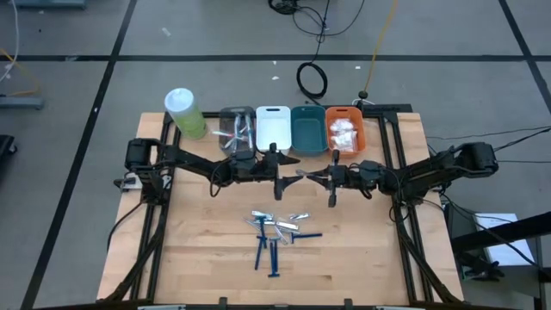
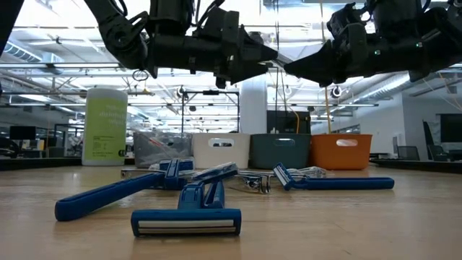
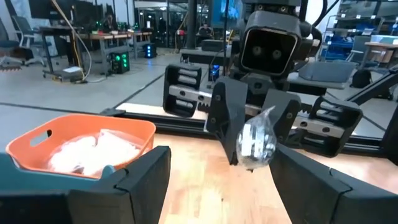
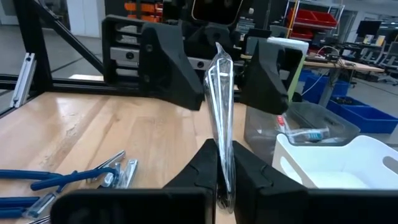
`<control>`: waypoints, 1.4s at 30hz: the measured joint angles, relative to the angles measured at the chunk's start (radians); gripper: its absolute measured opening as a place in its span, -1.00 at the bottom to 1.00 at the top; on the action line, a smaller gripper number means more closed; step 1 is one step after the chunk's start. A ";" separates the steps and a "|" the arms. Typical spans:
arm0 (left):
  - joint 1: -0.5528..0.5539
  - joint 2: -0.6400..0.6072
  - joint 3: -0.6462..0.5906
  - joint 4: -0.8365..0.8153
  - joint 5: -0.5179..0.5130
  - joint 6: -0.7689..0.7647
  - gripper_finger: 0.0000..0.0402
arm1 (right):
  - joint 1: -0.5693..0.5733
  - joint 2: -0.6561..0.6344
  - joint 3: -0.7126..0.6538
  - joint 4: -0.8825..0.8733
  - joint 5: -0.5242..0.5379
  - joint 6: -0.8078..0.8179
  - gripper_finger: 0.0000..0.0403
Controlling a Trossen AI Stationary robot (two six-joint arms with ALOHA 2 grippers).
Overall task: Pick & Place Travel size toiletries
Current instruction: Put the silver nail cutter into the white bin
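The pouch is in my right gripper and the white bin (image 1: 274, 129) is closer to my left gripper, so my left gripper should first take the pouch's loose end (image 3: 255, 142) and then place the pouch there.
Above the table's middle, my right gripper (image 1: 315, 176) (image 4: 225, 168) is shut on a clear crinkly pouch (image 4: 221, 106) (image 3: 256, 140). My left gripper (image 1: 291, 175) (image 3: 221, 180) faces it, open. Its two fingers stand on either side of the pouch's free end, with gaps showing. On the table nearer the front lie dark blue razors (image 1: 271, 245) (image 2: 188, 217) and slim silvery sticks (image 1: 280, 226), resting flat on the wood. My right gripper pinches the pouch's near end (image 4: 224, 158) between its two fingers. The fingers lie level and point toward the table's left. The pouch stands edge-on and sticks out past the fingertips toward my left gripper, lifted clear of the table.
Along the far edge stand a pale-green cylinder (image 1: 185, 112), a grey bin (image 1: 237, 129), a white bin (image 1: 273, 127), a teal bin (image 1: 307, 127) and an orange bin (image 1: 344, 131) holding white pouches. Bare wood lies to the left and right of the razors.
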 joint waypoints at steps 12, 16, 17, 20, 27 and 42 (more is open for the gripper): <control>-0.001 0.000 0.000 0.005 0.005 -0.021 -0.19 | -0.001 0.000 0.000 -0.003 0.006 0.013 -0.95; -0.004 0.000 0.000 0.005 0.013 -0.004 -0.47 | -0.001 0.000 0.001 -0.004 0.008 0.014 -0.95; -0.005 0.000 0.000 0.005 0.024 0.005 -0.54 | -0.001 0.000 0.001 -0.005 0.006 0.014 -0.95; -0.004 0.000 0.000 0.006 0.049 0.039 -0.73 | -0.001 -0.001 0.001 -0.005 0.003 0.013 -0.95; -0.004 0.000 0.028 -0.001 0.079 0.059 -0.86 | 0.000 -0.002 0.001 -0.004 0.001 0.011 -0.95; -0.001 0.000 0.050 -0.036 0.072 0.013 0.22 | 0.000 0.000 0.001 -0.013 -0.002 0.011 -0.96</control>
